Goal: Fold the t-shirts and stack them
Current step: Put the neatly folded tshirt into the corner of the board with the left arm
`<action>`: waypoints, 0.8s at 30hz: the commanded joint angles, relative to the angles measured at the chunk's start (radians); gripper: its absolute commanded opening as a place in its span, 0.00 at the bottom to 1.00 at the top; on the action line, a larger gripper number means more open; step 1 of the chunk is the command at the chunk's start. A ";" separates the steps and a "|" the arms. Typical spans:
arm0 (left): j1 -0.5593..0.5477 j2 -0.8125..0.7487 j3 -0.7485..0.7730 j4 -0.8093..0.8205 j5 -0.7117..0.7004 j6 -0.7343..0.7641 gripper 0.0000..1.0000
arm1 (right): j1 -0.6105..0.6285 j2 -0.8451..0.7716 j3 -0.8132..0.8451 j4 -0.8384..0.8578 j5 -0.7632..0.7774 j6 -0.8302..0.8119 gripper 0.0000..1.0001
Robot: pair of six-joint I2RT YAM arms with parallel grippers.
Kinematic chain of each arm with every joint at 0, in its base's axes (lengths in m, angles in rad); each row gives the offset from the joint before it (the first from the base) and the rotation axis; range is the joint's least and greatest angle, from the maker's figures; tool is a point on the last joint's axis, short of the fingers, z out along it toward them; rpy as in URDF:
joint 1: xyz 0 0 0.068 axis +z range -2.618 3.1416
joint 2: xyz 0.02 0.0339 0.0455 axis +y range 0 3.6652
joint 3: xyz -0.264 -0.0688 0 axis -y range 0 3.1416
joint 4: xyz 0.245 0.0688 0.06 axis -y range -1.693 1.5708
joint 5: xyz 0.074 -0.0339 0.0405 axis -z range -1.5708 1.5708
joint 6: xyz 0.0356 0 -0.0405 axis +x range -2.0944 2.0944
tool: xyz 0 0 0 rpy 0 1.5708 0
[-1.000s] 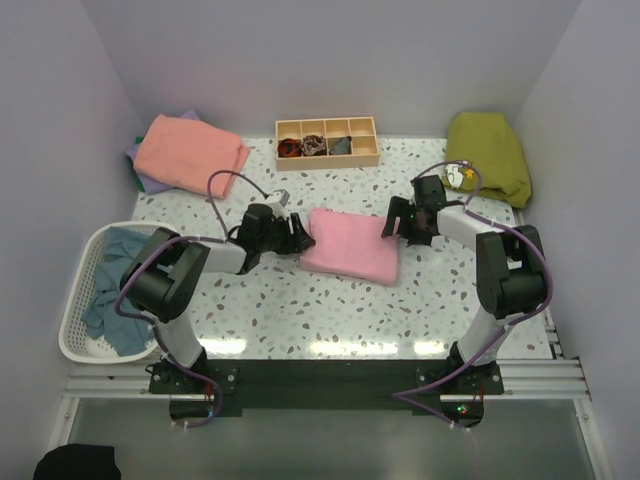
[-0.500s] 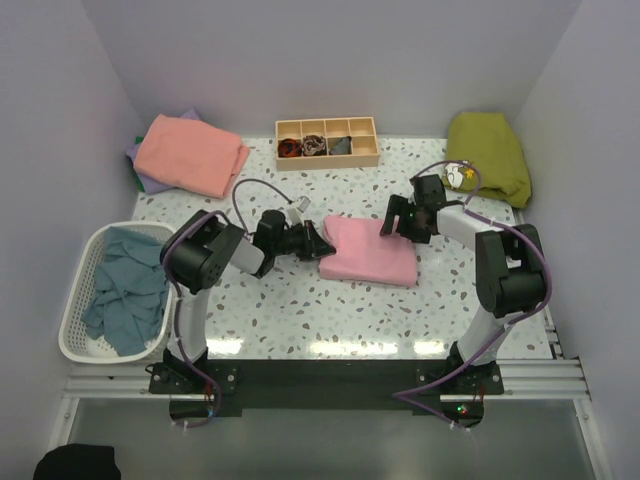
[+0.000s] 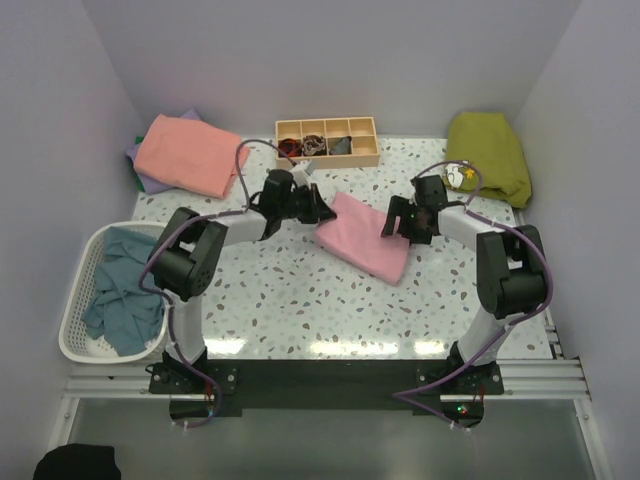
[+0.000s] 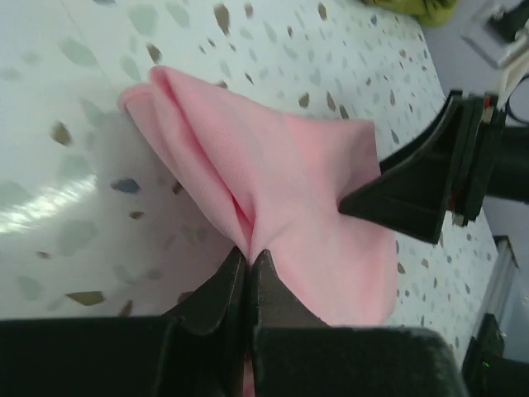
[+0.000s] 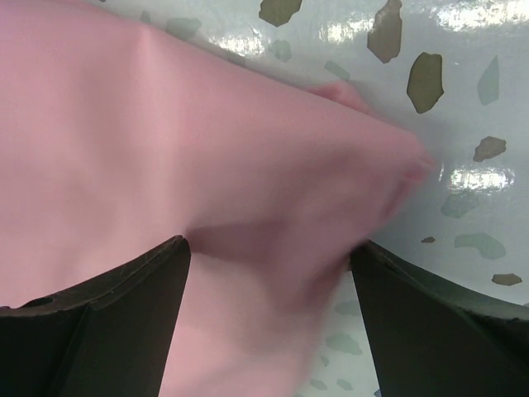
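The folded light pink t-shirt's end (image 3: 334, 216) is pinched in my left gripper and the salmon-coral t-shirt (image 3: 188, 157) is lying clear. I should keep carrying the pink one until it covers the salmon-coral one.
A folded light pink t-shirt (image 3: 365, 238) lies slanted in the middle of the table. My left gripper (image 3: 318, 212) is at its far left corner, shut on a pinched fold of the pink cloth (image 4: 306, 182); its jaw tips (image 4: 248, 252) meet with fabric between them. My right gripper (image 3: 392, 222) is at the shirt's right edge and stands open, its fingers wide apart on either side of the pink cloth (image 5: 165, 124), which bulges between them (image 5: 269, 248). The right gripper's black fingers (image 4: 430, 190) also show in the left wrist view.
A salmon-coral t-shirt (image 3: 190, 152) lies on a lavender one (image 3: 148, 180) at the back left. A white basket (image 3: 78, 300) at the left holds teal-blue shirts (image 3: 125, 290). A compartmented wooden tray (image 3: 327, 141) stands at the back; an olive-green cloth (image 3: 488, 155) lies back right.
My left gripper has shut on the pink t-shirt's left edge and moved away from the bases, turning the shirt to a slant. The right arm has hardly moved.
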State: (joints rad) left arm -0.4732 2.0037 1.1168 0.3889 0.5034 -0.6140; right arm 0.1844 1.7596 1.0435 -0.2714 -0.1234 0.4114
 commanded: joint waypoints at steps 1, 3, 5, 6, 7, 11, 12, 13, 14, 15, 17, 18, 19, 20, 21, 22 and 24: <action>0.085 -0.166 0.208 -0.298 -0.218 0.235 0.00 | -0.013 -0.041 -0.017 -0.038 0.004 -0.020 0.82; 0.125 -0.177 0.259 -0.378 -0.241 0.296 0.00 | -0.013 -0.040 -0.013 -0.040 -0.004 -0.022 0.82; 0.191 -0.174 0.337 -0.434 -0.279 0.329 0.00 | -0.013 -0.038 -0.010 -0.040 -0.013 -0.023 0.82; 0.211 -0.155 0.368 -0.482 -0.305 0.373 0.00 | -0.013 -0.037 -0.008 -0.040 -0.015 -0.025 0.82; 0.247 -0.140 0.453 -0.513 -0.313 0.394 0.00 | -0.011 -0.031 -0.007 -0.040 -0.016 -0.023 0.82; 0.327 -0.033 0.694 -0.691 -0.368 0.494 0.00 | -0.013 -0.005 0.007 -0.038 -0.033 -0.026 0.82; 0.364 0.018 0.745 -0.714 -0.377 0.510 0.00 | -0.011 0.000 0.009 -0.034 -0.038 -0.025 0.82; 0.381 0.039 0.834 -0.734 -0.385 0.511 0.00 | -0.011 0.012 0.010 -0.029 -0.038 -0.023 0.82; 0.396 0.059 0.874 -0.766 -0.387 0.519 0.00 | -0.011 0.018 0.015 -0.028 -0.041 -0.022 0.82; 0.424 0.088 0.903 -0.771 -0.399 0.546 0.00 | -0.013 0.024 0.016 -0.028 -0.044 -0.020 0.82; 0.464 0.131 1.017 -0.794 -0.393 0.551 0.00 | -0.011 0.043 0.021 -0.017 -0.048 -0.017 0.82; 0.516 0.200 1.078 -0.821 -0.363 0.554 0.00 | -0.014 0.052 0.024 -0.014 -0.051 -0.017 0.82; 0.537 0.237 1.214 -0.852 -0.358 0.553 0.00 | -0.013 0.060 0.029 -0.018 -0.058 -0.017 0.82; 0.557 0.269 1.268 -0.881 -0.353 0.551 0.00 | -0.014 0.072 0.035 -0.019 -0.059 -0.017 0.82; 0.596 0.306 1.294 -0.880 -0.339 0.548 0.00 | -0.014 0.077 0.035 -0.019 -0.058 -0.016 0.82; 0.614 0.313 1.299 -0.871 -0.341 0.542 0.00 | -0.013 0.081 0.035 -0.012 -0.058 -0.014 0.82; 0.663 0.313 1.237 -0.814 -0.339 0.524 0.00 | -0.014 0.101 0.041 -0.009 -0.058 -0.014 0.82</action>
State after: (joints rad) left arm 0.0944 2.3051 2.3398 -0.4271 0.1528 -0.1009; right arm 0.1741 1.7947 1.0809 -0.2718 -0.1677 0.4004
